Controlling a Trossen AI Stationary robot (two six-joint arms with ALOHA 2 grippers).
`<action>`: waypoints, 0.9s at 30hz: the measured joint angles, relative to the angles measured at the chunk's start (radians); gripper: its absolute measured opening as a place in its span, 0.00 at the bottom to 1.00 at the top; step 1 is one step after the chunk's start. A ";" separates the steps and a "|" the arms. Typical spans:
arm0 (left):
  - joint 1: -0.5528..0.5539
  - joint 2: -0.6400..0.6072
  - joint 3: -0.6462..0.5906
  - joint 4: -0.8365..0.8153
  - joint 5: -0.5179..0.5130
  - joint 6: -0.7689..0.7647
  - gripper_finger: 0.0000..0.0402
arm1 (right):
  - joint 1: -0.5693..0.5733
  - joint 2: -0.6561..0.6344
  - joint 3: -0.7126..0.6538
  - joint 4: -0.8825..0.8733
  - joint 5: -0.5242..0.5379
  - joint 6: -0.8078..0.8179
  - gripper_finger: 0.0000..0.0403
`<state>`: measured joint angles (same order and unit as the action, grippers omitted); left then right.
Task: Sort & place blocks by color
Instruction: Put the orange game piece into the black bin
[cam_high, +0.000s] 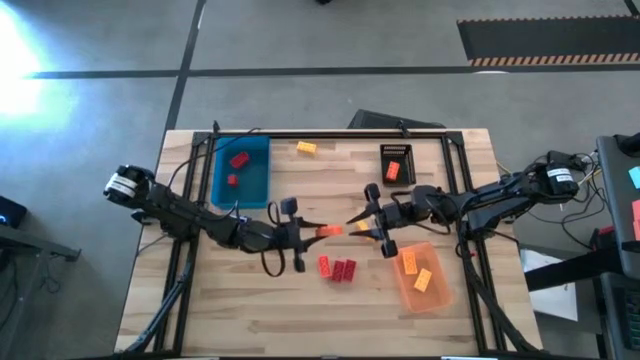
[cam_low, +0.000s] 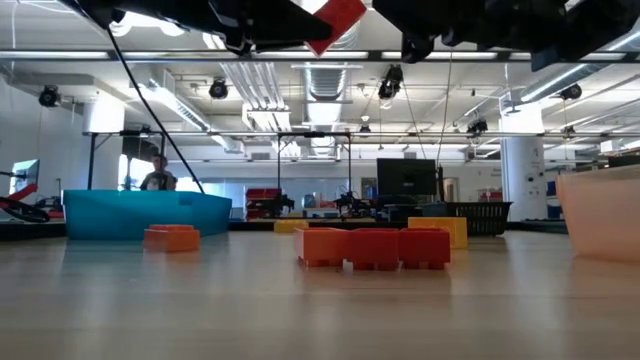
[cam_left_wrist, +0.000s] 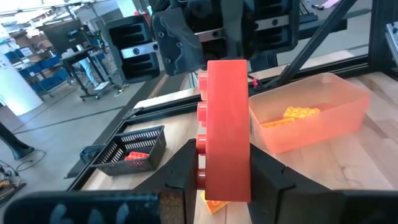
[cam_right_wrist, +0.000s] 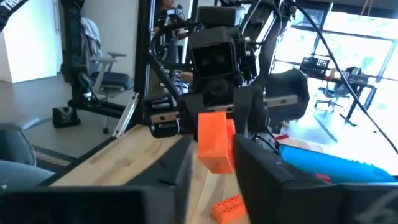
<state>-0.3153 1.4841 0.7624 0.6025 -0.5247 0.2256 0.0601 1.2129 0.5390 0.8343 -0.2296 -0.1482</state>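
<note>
My right gripper should take the block's loose end (cam_high: 339, 230) and carry the block to the black basket (cam_high: 397, 165), because my left gripper holds the orange block far from that basket.
Both grippers face each other above the table's middle. My left gripper (cam_high: 312, 230) is shut on a long orange block (cam_left_wrist: 225, 124) that sticks out toward my right gripper (cam_high: 352, 224). My right gripper is open. In its wrist view its fingers (cam_right_wrist: 249, 168) stand on either side of the block's free end (cam_right_wrist: 216, 146); I cannot tell whether they touch it. Another orange block (cam_right_wrist: 227, 208) lies flat on the table below. Three red blocks (cam_high: 338, 268) rest together on the table, nearer the front. My left gripper pinches the long orange block between its two fingers at the end nearest the wrist (cam_left_wrist: 224, 183), one finger on the studded side and one on the opposite side. The fingers come about level from the table's left and lie along the block. The block is clear of the table.
A blue tray (cam_high: 243, 170) at the far left holds two red blocks. A black basket (cam_high: 397, 163) at the far right holds one block. A translucent orange tray (cam_high: 425, 277) at the near right holds orange blocks. A yellow block (cam_high: 306, 148) lies near the far edge.
</note>
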 joint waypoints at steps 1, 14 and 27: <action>0.000 0.000 0.000 0.001 0.000 0.000 0.19 | 0.001 0.000 0.003 -0.001 0.004 0.000 0.31; 0.029 0.000 0.014 0.026 -0.004 0.024 0.19 | 0.010 0.000 0.041 -0.018 0.084 0.012 0.61; 0.066 0.056 0.047 0.125 -0.004 0.043 0.19 | 0.010 0.096 0.159 -0.022 0.084 -0.057 0.56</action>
<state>-0.2497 1.5402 0.8093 0.7271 -0.5289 0.2687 0.0700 1.3088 0.6983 0.8127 -0.1459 -0.2051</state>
